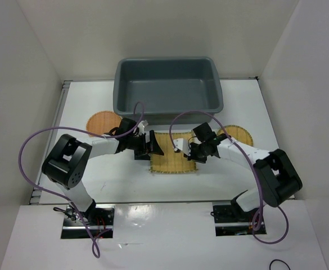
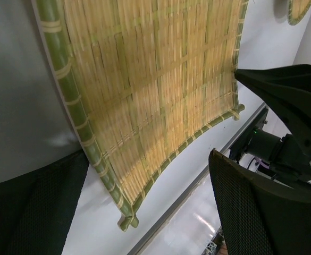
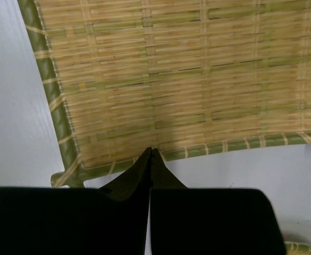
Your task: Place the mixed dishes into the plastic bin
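Note:
The mat's green edging (image 3: 172,154) is under my shut right gripper, so next my left gripper pinches the mat's opposite edge (image 2: 89,137) and carries the mat into the bin.
The square yellow mat (image 1: 172,158) sits slightly bowed on the white table in front of the grey-blue plastic bin (image 1: 168,107). My left gripper (image 1: 152,145) is open at the mat's left edge. In the left wrist view the mat (image 2: 150,90) has its near corner between the spread fingers (image 2: 251,212). My right gripper (image 1: 186,151) is shut and empty, with its tips (image 3: 151,153) over the green edging of the mat (image 3: 187,79). The orange-brown disc (image 1: 102,121) lies at the left. The round yellow disc (image 1: 238,135) lies at the right, partly under the right arm.
The bin stands empty at the back centre, close behind both grippers. White walls enclose the table on the left, right and back. A rim of the yellow disc shows in the left wrist view (image 2: 300,10) and the right wrist view (image 3: 304,247).

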